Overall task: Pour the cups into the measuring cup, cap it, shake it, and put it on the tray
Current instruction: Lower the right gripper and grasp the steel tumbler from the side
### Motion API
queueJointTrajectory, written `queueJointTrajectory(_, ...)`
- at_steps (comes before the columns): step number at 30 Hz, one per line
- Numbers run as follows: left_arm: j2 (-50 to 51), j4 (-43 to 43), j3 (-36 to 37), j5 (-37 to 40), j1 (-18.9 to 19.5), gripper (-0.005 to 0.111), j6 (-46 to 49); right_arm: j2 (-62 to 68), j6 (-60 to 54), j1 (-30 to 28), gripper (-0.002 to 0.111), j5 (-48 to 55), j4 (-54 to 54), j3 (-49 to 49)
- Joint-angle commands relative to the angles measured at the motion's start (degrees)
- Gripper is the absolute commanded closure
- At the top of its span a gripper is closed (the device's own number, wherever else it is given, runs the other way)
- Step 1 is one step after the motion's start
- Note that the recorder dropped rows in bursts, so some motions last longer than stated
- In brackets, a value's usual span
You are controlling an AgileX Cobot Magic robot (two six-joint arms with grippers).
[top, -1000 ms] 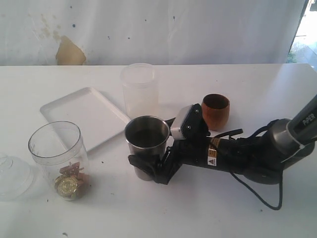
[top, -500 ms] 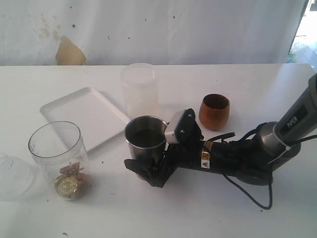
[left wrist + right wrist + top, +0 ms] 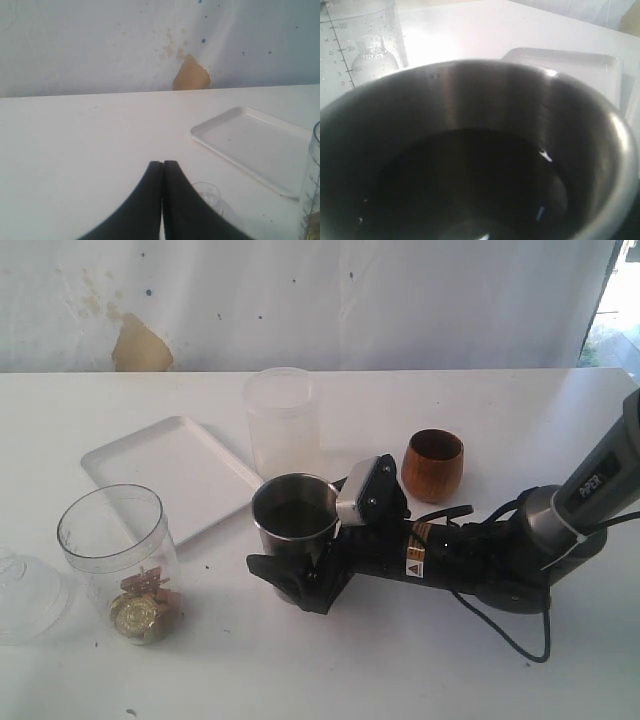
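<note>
I expect the steel tumbler (image 3: pixel 294 538) to pour a thin stream of clear liquid when I tilt it, since glints (image 3: pixel 545 155) edge a smooth dark surface inside.
The steel tumbler (image 3: pixel 295 515) stands upright mid-table, and its dark inside (image 3: pixel 470 180) fills the right wrist view. My right gripper (image 3: pixel 280 558) lies low around its base and is open; the near finger (image 3: pixel 283 578) is in front of the tumbler and the far one is hidden behind it. The brown wooden cup (image 3: pixel 433 462) stands behind the right arm. The clear measuring cup (image 3: pixel 115 550) (image 3: pixel 312 185) (image 3: pixel 362 45) stands at the front left with a gold piece and small brown bits inside. The white tray (image 3: pixel 165 475) (image 3: pixel 255 145) (image 3: pixel 570 62) lies behind it. My left gripper (image 3: pixel 162 163) is shut on nothing, over bare table.
A frosted whitish cylinder (image 3: pixel 283 420) stands just behind the tumbler, close to the tray's corner. A clear domed lid (image 3: pixel 25 595) (image 3: pixel 207 192) lies at the far left edge beside the measuring cup. The right arm's cable (image 3: pixel 500 630) loops on the table.
My right gripper has slid a little further left around the tumbler's base, uncovering more of the wooden cup. The tumbler has stayed in place.
</note>
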Motion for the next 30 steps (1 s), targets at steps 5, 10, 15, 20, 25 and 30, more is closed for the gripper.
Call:
queueJointTrajectory(5, -0.3, 0.0, 0.2, -0.7, -0.3, 0.106, -0.2, -0.1, -0.6, 0.1, 0.005, -1.0, 0.2, 0.0)
queueJointTrajectory(10, -0.3, 0.0, 0.2, -0.7, -0.3, 0.106, -0.2, -0.1, -0.6, 0.1, 0.005, -1.0, 0.5, 0.0)
queueJointTrajectory(15, -0.3, 0.0, 0.2, -0.7, -0.3, 0.106, -0.2, -0.1, -0.6, 0.1, 0.008, -1.0, 3.3, 0.0)
queueJointTrajectory(20, -0.3, 0.0, 0.2, -0.7, -0.3, 0.106, -0.2, -0.1, -0.6, 0.1, 0.052, -1.0, 2.2, 0.1)
queueJointTrajectory(25, -0.3, 0.0, 0.2, -0.7, -0.3, 0.106, -0.2, -0.1, -0.6, 0.1, 0.107, -1.0, -0.2, 0.1)
queueJointTrajectory(30, -0.3, 0.0, 0.2, -0.7, -0.3, 0.106, -0.2, -0.1, 0.8, 0.1, 0.107, -1.0, -0.5, 0.1)
